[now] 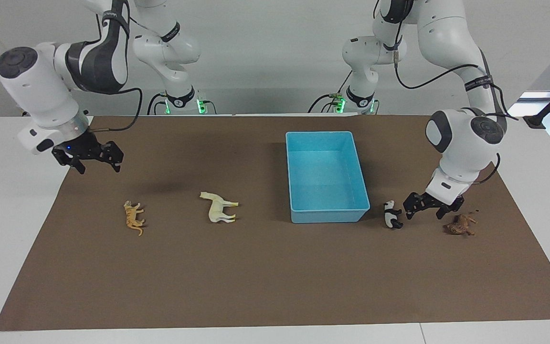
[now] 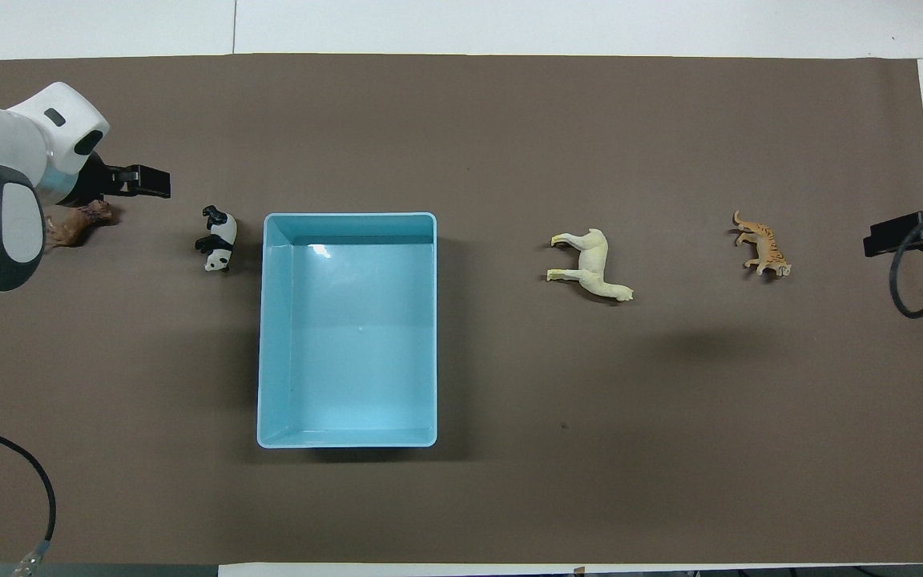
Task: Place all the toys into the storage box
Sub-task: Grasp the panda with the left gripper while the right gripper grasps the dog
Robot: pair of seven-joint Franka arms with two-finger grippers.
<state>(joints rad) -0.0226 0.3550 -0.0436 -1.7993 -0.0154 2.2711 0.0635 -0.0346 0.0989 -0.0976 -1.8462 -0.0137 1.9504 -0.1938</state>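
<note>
The robot's open right gripper has clear mat (image 2: 827,254) between it and the orange tiger, so it should keep going down toward the tiger's body (image 2: 766,246) until its fingers straddle the body.
The light blue storage box (image 1: 327,216) stands empty on the brown mat; its rim also shows in the overhead view (image 2: 266,320). The panda (image 1: 392,215) lies beside the box toward the left arm's end. The dark brown shaggy animal (image 1: 460,224) lies further toward that end, partly hidden under the arm in the overhead view (image 2: 81,223). The cream-white horse (image 1: 218,207) and the orange tiger (image 1: 133,217) lie toward the right arm's end. My left gripper (image 1: 431,210) is open and empty, low over the mat between panda and brown animal. My right gripper (image 1: 94,160) is open and empty, raised over the mat's edge.
The brown mat (image 1: 275,277) covers most of the white table. A loose black cable (image 2: 29,473) hangs in at the left arm's corner of the overhead view. The arm bases stand at the table's edge nearest the robots.
</note>
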